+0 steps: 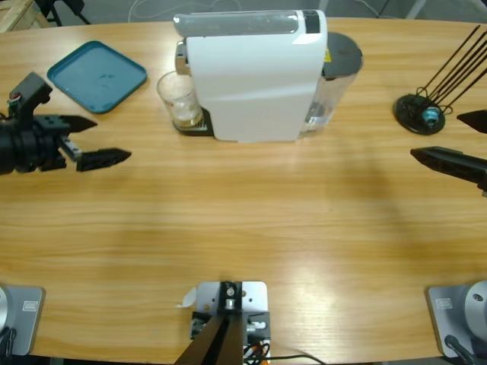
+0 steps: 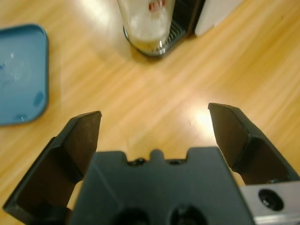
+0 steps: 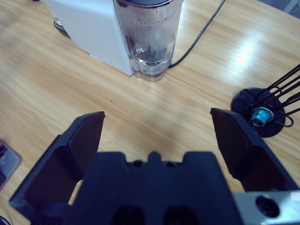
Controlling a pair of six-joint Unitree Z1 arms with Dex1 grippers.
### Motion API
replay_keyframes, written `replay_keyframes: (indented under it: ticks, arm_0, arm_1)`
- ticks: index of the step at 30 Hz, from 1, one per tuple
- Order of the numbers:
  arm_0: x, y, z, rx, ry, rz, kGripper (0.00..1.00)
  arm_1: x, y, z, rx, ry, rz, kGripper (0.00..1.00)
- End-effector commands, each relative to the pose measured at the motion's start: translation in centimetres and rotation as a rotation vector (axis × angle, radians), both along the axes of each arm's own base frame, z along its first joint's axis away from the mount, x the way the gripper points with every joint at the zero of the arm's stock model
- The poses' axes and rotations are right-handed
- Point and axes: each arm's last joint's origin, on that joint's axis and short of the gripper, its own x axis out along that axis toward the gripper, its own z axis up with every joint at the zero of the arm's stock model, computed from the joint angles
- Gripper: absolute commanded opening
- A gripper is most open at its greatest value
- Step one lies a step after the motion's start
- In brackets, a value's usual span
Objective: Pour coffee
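Observation:
I expect the shallow coffee [image 1: 187,117] to stay low when I carry the glass to the blue tray, since a tall clear side [image 1: 179,96] of the glass rises above it.
A clear glass [image 1: 180,99] stands on the black drip tray under the spout of the white coffee machine [image 1: 251,76]. A shallow layer of pale amber coffee [image 2: 149,44] lies at the bottom of the glass [image 2: 146,21]. My left gripper [image 1: 112,139] hovers open to the left of the glass, well apart from it, with nothing between its jaws. In the left wrist view the left gripper [image 2: 154,119] points at the glass. My right gripper [image 1: 437,135] is open at the table's right edge. The right gripper [image 3: 157,124] faces the machine's water tank [image 3: 150,37].
A blue tray [image 1: 97,76] lies at the back left, also near my left gripper as the blue tray [image 2: 21,75]. A black wire stand [image 1: 421,112] holding a blue capsule sits at the back right. The machine's black cable [image 3: 201,33] runs across the wood behind the tank.

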Motion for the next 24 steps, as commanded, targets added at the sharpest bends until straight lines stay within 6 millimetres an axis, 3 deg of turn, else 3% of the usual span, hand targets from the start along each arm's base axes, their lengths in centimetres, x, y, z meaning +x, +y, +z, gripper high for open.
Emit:
replay_keyframes:
  ticks: [1,12,24]
  arm_0:
    - [1.1,-1.2,-1.6,-0.014,0.011,-0.002,1.0]
    - [3.7,-3.6,-3.0,-0.109,-0.125,-0.028,1.0]
    - [6.8,-6.5,-8.0,-0.305,-0.236,-0.034,1.0]
  arm_1:
    - [-0.6,0.2,-1.1,-0.012,0.025,0.04,1.0]
    - [-0.8,0.4,-1.1,-0.013,0.02,0.068,1.0]
    - [-0.8,0.5,-1.2,-0.015,0.023,0.074,1.0]
